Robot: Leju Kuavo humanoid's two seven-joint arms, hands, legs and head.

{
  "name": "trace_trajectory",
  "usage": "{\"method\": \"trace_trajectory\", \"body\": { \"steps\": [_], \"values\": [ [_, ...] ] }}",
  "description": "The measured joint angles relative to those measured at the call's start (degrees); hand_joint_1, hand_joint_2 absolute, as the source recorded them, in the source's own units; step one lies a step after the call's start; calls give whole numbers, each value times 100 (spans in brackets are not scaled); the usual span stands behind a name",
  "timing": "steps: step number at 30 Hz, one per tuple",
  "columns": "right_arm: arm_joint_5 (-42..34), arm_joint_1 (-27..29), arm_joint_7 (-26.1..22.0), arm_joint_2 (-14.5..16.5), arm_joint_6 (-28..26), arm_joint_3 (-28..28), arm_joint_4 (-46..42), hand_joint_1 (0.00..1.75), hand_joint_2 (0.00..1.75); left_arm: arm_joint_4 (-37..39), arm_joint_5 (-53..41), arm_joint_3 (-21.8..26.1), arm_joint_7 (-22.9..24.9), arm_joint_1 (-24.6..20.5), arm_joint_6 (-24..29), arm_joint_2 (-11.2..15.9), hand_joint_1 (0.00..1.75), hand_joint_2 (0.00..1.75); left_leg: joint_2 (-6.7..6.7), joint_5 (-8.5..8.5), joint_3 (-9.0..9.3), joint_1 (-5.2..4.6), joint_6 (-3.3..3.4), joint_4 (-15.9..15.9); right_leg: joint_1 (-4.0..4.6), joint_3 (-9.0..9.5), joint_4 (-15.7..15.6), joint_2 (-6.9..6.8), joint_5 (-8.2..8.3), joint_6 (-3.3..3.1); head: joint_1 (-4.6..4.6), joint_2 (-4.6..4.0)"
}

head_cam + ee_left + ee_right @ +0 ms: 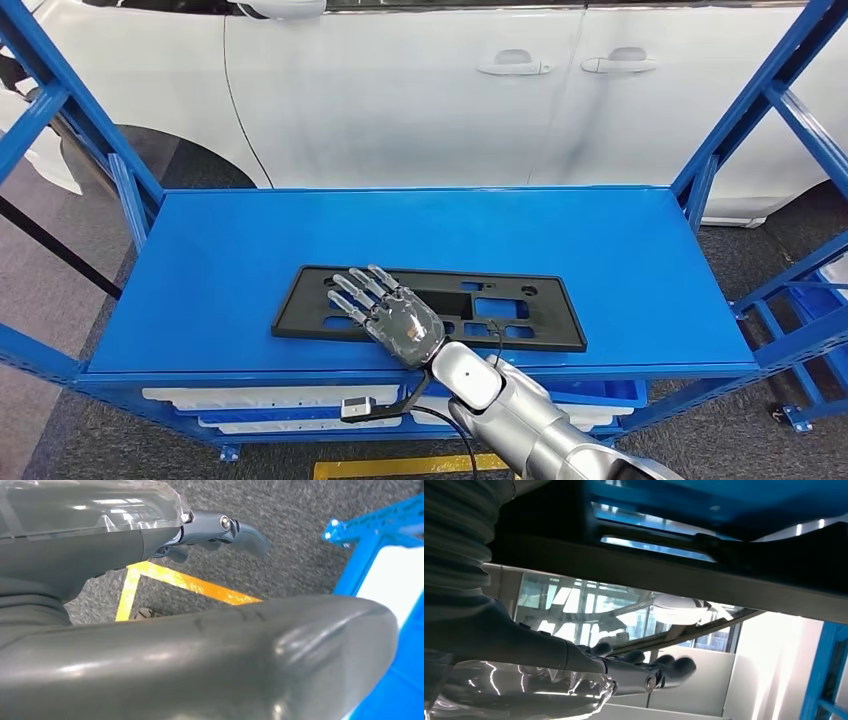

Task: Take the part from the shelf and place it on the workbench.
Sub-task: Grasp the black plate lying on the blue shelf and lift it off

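Observation:
A dark hollow goes down into the middle of the part. I should expect a box to stick out from the part's hidden bottom side when I lift the part.
The part is a flat black rectangular frame with several cut-outs, lying near the front edge of the blue shelf top. My right hand reaches in from below and stretches over the part's left half, palm down, fingers spread. In the right wrist view a gap shows between the dark fingers and the black part, so the hand hovers over it and holds nothing. My left hand hangs beside the shelf over the grey floor, holding nothing, its fingers loosely extended.
Blue uprights and slanted braces frame the shelf on both sides. A white car stands close behind it. White bins sit on the level below. A yellow floor line runs at the shelf's foot.

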Motion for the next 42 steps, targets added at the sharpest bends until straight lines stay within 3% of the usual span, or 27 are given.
{"method": "trace_trajectory", "body": {
  "steps": [3, 6, 7, 8, 9, 12, 14, 18, 19, 22, 23, 24, 25, 27, 29, 32, 34, 37, 38, 39, 40, 42],
  "values": [
    [0, -32, 1, 15, -4, -3, 58, 0, 175, 0, 0, 0, -1, 3, -1, -2, 0, 0, 5, 40, 1, 28, 92, -42, -14, -83, 181, -2, -138, 92, 1, 0],
    [3, -49, 3, 17, -4, -4, 103, 0, 175, 0, 0, 0, -1, -1, 0, -2, 0, 0, 12, 51, -10, 36, 140, -54, -48, -561, 1198, -6, -654, 174, 1, 0],
    [22, -46, 17, 17, -4, -4, 122, 0, 175, 0, 0, 0, -1, 2, 1, -2, 0, 0, 13, 51, -14, 34, 142, -53, -59, -717, 1517, -7, -755, 188, 1, 0],
    [66, -44, 54, 17, -4, -4, 141, 0, 175, 0, 0, 0, -1, 4, 1, -2, 0, 0, 12, 51, -14, 33, 143, -52, -64, -789, 1656, -7, -750, 191, 2, 0],
    [132, -49, 118, 19, -4, -4, 160, 0, 175, 0, -1, 0, -1, 6, 2, -2, 0, 0, 9, 51, -11, 32, 142, -51, -66, -751, 1568, -8, -639, 182, 2, 0],
    [420, -124, 472, 58, -6, -15, 297, 0, 175, 0, -12, 0, -9, 1, 3, -5, 0, 0, 1, 47, 5, 18, 121, -48, -38, -192, 417, -12, -96, 85, 1, 0],
    [587, -194, 719, 103, -11, -43, 462, 0, 175, 0, -30, 0, -14, -4, 4, -10, 0, 0, 1, 47, -2, 9, 71, -48, -1, 7, -13, -17, 12, 31, 1, 0],
    [707, -351, 1108, 154, 68, -161, 805, 0, 175, 0, -54, 0, -15, -5, 3, -6, 0, 0, 4, -30, -17, 4, -51, 25, -31, 65, -148, -23, 67, -52, 1, 0],
    [709, -400, 1213, 163, 128, -195, 903, 0, 175, 0, -59, 0, -15, -6, 2, -4, 0, 0, 5, -165, -100, 4, -75, 230, -49, 89, -194, -31, 89, -78, 0, 0],
    [708, -498, 1519, 163, 287, -326, 1190, 0, 175, 0, -70, 0, -16, 7, 4, 0, 0, 0, 8, -683, -576, 27, -130, 1308, -49, 100, -213, -44, 99, -107, -1, 0],
    [703, -524, 1637, 155, 337, -385, 1276, 0, 175, 0, -75, 0, -16, 15, 4, 2, 0, 0, 9, -718, -659, 33, -146, 1504, -49, 102, -207, -42, 97, -107, -1, 0],
    [693, -557, 1749, 142, 395, -457, 1359, 0, 175, 0, -81, 0, -16, 19, 2, 3, 0, 0, 9, -643, -638, 41, -158, 1484, -53, 107, -199, -40, 93, -103, -1, 0],
    [673, -597, 1833, 125, 448, -544, 1441, 0, 175, 0, -90, 0, -16, 18, -2, 4, 0, 0, 11, -477, -506, 52, -165, 1233, -59, 112, -185, -36, 85, -91, -1, 0],
    [625, -690, 1886, 75, 516, -737, 1581, 74, 175, 0, -98, 0, -15, 2, -9, 5, 0, 0, 11, -144, -90, 73, -163, 439, -56, 112, -127, -31, 49, -37, -1, 0],
    [595, -786, 1879, 8, 583, -920, 1708, 152, 175, 0, -100, 0, -16, -11, -11, 5, 0, 0, -4, -43, 135, 79, -97, -5, -32, 96, -74, -28, 17, 27, 1, 0],
    [592, -864, 1871, -70, 682, -1119, 1860, 163, 175, 0, -101, 0, -18, -5, -12, 4, 0, 0, -13, -32, 138, 66, 39, -48, -36, 92, -60, -19, 5, 110, 1, 0],
    [596, -875, 1869, -109, 718, -1208, 1929, 172, 175, 0, -101, 0, -19, -11, -13, 5, 0, 0, -2, 2, 129, 75, 105, -71, -59, -16, 194, -19, -187, 168, 1, 0],
    [608, -861, 1859, -139, 751, -1287, 2033, 175, 175, 0, -92, 1, -24, -15, -11, 7, 0, 0, 11, 21, 82, 68, 140, -74, -74, -540, 1279, -24, -714, 229, 2, 0],
    [613, -853, 1848, -143, 760, -1307, 2065, 175, 175, 0, -81, 2, -27, -12, -9, 7, 0, 0, 14, 23, 72, 62, 142, -72, -73, -670, 1538, -24, -776, 231, 2, 0],
    [620, -847, 1832, -145, 768, -1328, 2092, 175, 175, 0, -68, 3, -29, -10, -7, 6, 0, 0, 14, 24, 70, 55, 143, -72, -70, -696, 1585, -24, -726, 219, 2, 0],
    [627, -845, 1811, -145, 774, -1348, 2112, 175, 175, 0, -55, 5, -31, -9, -4, 5, 0, 0, 12, 24, 75, 47, 144, -72, -62, -604, 1397, -23, -574, 191, 2, 0],
    [646, -865, 1761, -144, 781, -1392, 2137, 175, 175, 1, -37, 8, -37, -10, -4, -5, 0, 0, 7, 24, 91, 28, 138, -73, -21, -203, 583, -22, -188, 80, 1, 0]
  ]
}}
